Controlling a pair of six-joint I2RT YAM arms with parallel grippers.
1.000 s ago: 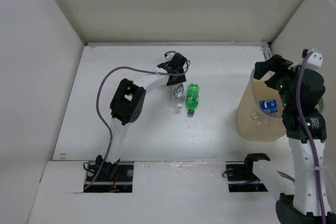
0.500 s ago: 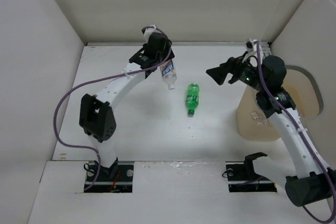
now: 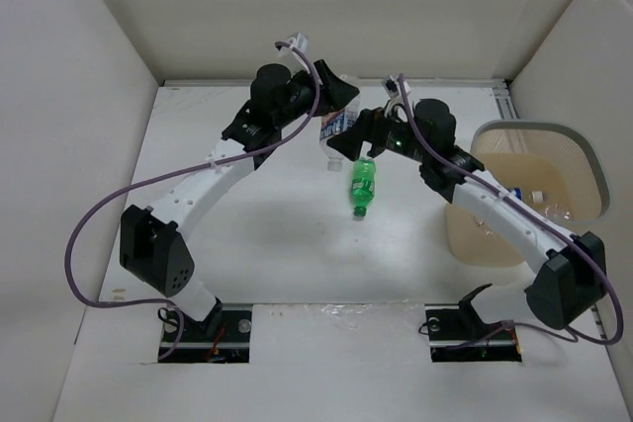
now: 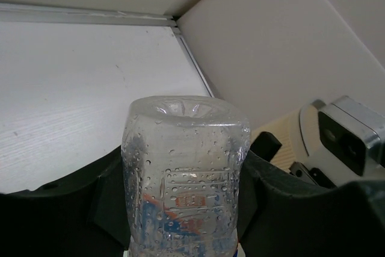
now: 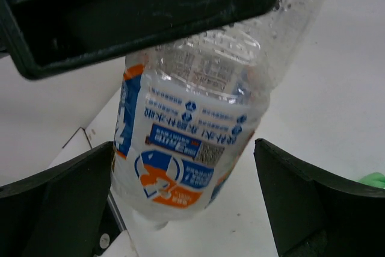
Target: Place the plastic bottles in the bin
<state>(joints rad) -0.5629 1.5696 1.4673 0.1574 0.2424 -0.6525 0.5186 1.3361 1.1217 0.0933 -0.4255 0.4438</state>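
The tan bin is far away from the clear bottle in my left gripper, so my right gripper should close on the label (image 3: pixel 337 126) before my left gripper opens and moves back.
My left gripper (image 3: pixel 334 111) is shut on a clear bottle with a blue and orange label (image 3: pixel 336 132) and holds it above the table, cap end down. The left wrist view shows its base (image 4: pixel 183 167) squeezed between my fingers (image 4: pixel 108 200). My right gripper (image 3: pixel 350 140) is open, its jaws either side of the same bottle's label (image 5: pixel 186 142) without pinching it. A green bottle (image 3: pixel 362 185) lies on the table just below them; its edge shows in the right wrist view (image 5: pixel 373 180). The tan bin (image 3: pixel 485 234) stands at the right with bottles (image 3: pixel 539 200) inside.
White walls enclose the table on the left, back and right. The bin's grey rim (image 3: pixel 539 126) is close to the right wall. The left arm's purple cable (image 3: pixel 109 214) loops over the left side of the table.
My left gripper has lifted the labelled bottle off the table. My right arm has swung left from the bin and brought its open jaws around that bottle.
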